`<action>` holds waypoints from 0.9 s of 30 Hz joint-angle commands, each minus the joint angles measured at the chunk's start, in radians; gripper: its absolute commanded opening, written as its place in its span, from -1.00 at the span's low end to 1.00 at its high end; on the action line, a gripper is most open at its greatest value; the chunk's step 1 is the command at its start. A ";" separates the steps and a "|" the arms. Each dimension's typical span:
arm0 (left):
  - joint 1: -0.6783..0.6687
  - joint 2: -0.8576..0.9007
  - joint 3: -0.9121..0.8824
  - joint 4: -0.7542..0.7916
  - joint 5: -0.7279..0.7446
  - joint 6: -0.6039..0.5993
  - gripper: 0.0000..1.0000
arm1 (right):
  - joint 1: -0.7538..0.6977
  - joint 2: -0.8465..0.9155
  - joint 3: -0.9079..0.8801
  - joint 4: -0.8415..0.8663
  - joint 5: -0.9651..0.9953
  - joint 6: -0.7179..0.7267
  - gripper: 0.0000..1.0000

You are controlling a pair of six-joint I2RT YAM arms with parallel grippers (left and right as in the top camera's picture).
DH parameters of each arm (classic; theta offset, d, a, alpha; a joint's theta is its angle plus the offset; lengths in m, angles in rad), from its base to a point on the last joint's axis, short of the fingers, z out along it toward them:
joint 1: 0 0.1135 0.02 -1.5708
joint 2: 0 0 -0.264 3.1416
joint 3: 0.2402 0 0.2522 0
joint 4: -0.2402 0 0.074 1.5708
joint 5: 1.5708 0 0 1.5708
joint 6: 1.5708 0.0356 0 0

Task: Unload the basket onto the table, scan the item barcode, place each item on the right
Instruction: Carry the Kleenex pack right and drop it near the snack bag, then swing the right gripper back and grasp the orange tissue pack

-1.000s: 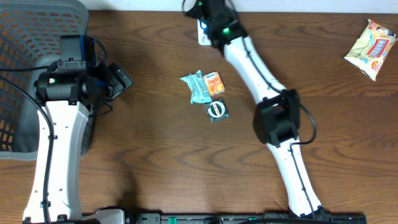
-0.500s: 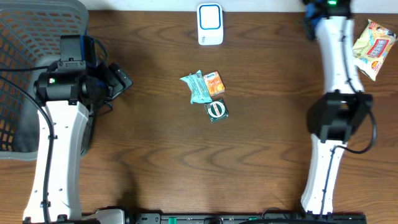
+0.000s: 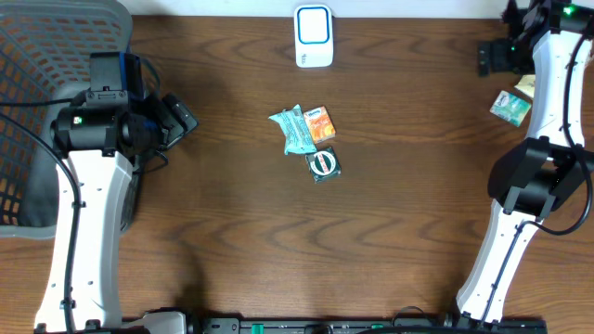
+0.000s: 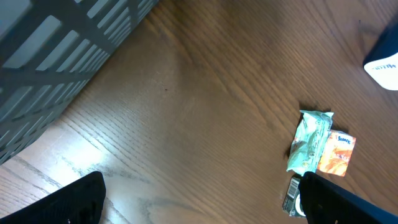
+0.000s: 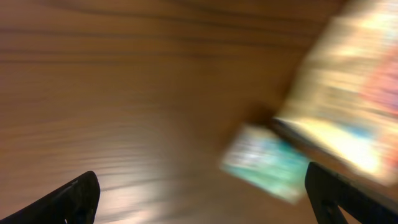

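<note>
The packet's edge facing my open fingers is free, so my right gripper should go on moving toward the orange packet until its fingers can close on it.
The white scanner stands at the table's far edge, middle. A small green packet lies at the far right beside a yellow snack bag; in the blurred right wrist view the green packet shows below the snack bag. My right gripper hovers just left of them, open and empty. Mid-table lie a teal packet, an orange packet and a dark green round-label item. My left gripper is open and empty, well left of them.
A grey mesh basket fills the far left corner, right behind my left arm. The right arm's elbow stands over the table's right edge. The left wrist view shows the basket wall and the teal packet.
My right arm swung from the scanner to the far right corner and its jaws opened. The small green packet has left them and now lies by the snack bag. The left arm stayed still.
</note>
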 commanded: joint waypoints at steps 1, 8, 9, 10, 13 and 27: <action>0.005 0.001 -0.001 0.000 -0.013 -0.001 0.96 | 0.032 -0.007 0.005 -0.029 -0.547 0.018 0.99; 0.005 0.001 -0.001 0.000 -0.013 -0.001 0.96 | 0.153 -0.007 -0.021 -0.190 -0.712 0.017 0.99; 0.005 0.001 -0.001 0.000 -0.013 -0.001 0.96 | 0.175 -0.007 -0.026 -0.207 -0.705 0.017 0.99; 0.005 0.001 -0.001 0.000 -0.013 -0.001 0.96 | 0.196 -0.007 -0.035 -0.211 -0.691 0.017 0.99; 0.005 0.001 -0.001 0.000 -0.013 -0.001 0.95 | 0.269 -0.007 -0.077 -0.193 -0.611 0.018 0.98; 0.005 0.001 -0.001 0.000 -0.013 -0.001 0.95 | 0.556 -0.007 -0.263 -0.021 -0.367 0.027 0.88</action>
